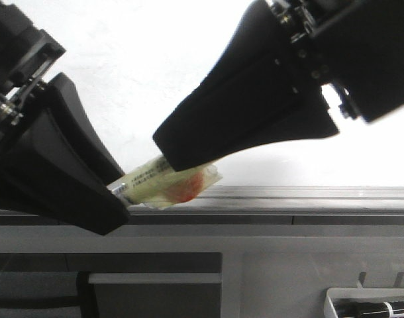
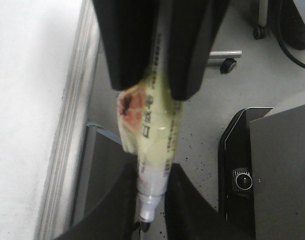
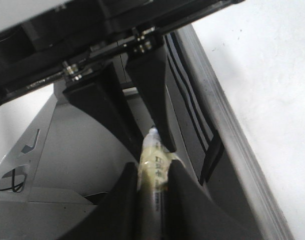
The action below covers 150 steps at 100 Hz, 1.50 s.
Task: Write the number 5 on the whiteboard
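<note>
I have the marker pen's white tip end (image 1: 120,190) inside my left gripper, so that gripper should open and pull back before my right gripper writes on the whiteboard (image 1: 177,87).
A marker pen (image 1: 169,182) wrapped in yellowish tape with a red patch hangs in front of the whiteboard's (image 1: 155,66) grey rim strip (image 1: 308,195). My left gripper (image 1: 122,199) is shut on its white tip end. My right gripper (image 1: 172,159) is shut on its body from the upper right. In the left wrist view the marker pen (image 2: 155,135) runs from my left gripper (image 2: 151,172) up into the right gripper (image 2: 155,92). In the right wrist view my right gripper (image 3: 152,167) grips the marker pen (image 3: 153,160). No number 5 shows on the whiteboard (image 3: 262,60).
A small white tray (image 1: 371,305) of markers sits at the bottom right. The grey table frame (image 1: 255,228) runs below the board's rim. A black box (image 2: 262,165) and a castor wheel (image 2: 227,65) on the speckled floor show in the left wrist view.
</note>
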Each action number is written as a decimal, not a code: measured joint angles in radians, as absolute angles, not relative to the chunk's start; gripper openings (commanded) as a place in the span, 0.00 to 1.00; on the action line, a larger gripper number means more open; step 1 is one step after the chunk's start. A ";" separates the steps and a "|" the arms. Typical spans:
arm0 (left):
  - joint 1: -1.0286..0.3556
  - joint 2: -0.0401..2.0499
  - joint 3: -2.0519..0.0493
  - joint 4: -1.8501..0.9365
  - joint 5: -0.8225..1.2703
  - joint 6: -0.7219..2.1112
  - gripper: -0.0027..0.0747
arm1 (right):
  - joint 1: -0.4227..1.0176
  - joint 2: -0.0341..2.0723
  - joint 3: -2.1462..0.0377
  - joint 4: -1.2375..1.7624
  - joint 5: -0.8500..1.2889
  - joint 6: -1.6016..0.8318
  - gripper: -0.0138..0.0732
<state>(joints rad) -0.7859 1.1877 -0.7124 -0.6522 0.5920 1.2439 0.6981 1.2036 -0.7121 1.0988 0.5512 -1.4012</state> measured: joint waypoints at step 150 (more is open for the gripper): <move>-0.476 0.466 -0.432 -0.794 0.309 0.861 0.34 | 0.704 0.946 -0.705 0.476 0.393 -0.763 0.12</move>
